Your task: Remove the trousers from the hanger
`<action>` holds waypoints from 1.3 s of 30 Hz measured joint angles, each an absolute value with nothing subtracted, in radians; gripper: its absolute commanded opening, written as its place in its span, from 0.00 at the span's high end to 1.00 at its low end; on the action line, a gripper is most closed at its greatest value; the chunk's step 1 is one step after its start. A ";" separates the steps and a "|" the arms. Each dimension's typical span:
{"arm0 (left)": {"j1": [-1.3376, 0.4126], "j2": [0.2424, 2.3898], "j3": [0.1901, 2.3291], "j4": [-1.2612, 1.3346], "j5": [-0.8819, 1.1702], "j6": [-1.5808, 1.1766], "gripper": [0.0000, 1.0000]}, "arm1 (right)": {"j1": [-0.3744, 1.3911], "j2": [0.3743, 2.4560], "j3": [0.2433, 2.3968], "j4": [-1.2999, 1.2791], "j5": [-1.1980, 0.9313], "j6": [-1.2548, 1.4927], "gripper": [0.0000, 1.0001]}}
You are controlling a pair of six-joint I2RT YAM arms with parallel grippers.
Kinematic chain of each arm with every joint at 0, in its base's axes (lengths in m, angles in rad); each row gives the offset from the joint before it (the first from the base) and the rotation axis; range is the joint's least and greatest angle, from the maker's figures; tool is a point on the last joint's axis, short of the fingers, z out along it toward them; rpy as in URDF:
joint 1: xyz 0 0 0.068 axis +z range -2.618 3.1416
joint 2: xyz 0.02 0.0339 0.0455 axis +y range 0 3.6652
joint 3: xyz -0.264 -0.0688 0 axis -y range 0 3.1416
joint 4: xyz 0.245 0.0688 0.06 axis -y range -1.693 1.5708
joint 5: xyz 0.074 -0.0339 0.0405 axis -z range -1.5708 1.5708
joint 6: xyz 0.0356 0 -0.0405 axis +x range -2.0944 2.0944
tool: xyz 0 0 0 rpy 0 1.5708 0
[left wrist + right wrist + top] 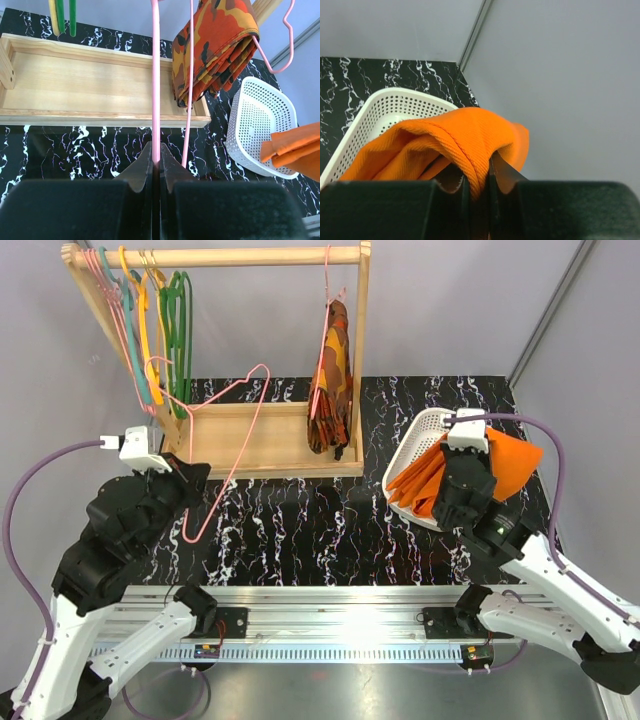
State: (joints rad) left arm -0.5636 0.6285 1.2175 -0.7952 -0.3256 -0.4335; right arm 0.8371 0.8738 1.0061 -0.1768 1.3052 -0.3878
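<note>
I should keep lowering the orange trousers (pixel 422 480) with my right gripper until they rest inside the white basket (pixel 424 434), because they hang over it and clear of the pink hanger.
The bright orange trousers (pixel 510 462) hang folded over the white basket (pixel 418 443) at the right; they also show in the right wrist view (pixel 450 145) and the left wrist view (pixel 295 147). My right gripper (pixel 468 462) is shut on a fold of them (pixel 479 172). The thin pink hanger (pixel 232 445) is bare, off the rail and tilted over the table at the left. My left gripper (pixel 190 480) is shut on its wire (pixel 155 90), seen between the jaws (pixel 156 155).
A wooden rack (pixel 250 435) stands at the back with several pink, teal, yellow and green hangers (pixel 150 310) on its rail. A patterned orange-brown garment (pixel 332 375) hangs on another pink hanger at the rack's right end. A grey wall is at the right.
</note>
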 measured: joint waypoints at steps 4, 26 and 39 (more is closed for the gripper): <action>-0.564 0.628 1.205 -0.795 -0.319 -0.433 1.00 | 0.824 0.897 0.957 -0.204 1.307 -0.331 1.00; -0.564 0.630 1.216 -0.826 -0.307 -0.378 1.00 | 0.465 1.448 1.096 -0.282 1.027 0.021 1.00; -0.564 0.623 1.251 -0.860 -0.360 -0.321 1.00 | 0.354 1.731 1.231 -0.241 0.667 -0.110 1.00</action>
State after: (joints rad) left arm -0.5636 0.6228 1.2507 -0.8597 -0.3595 -0.3210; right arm 0.3538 1.7306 1.2308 -0.2413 0.6666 -0.1101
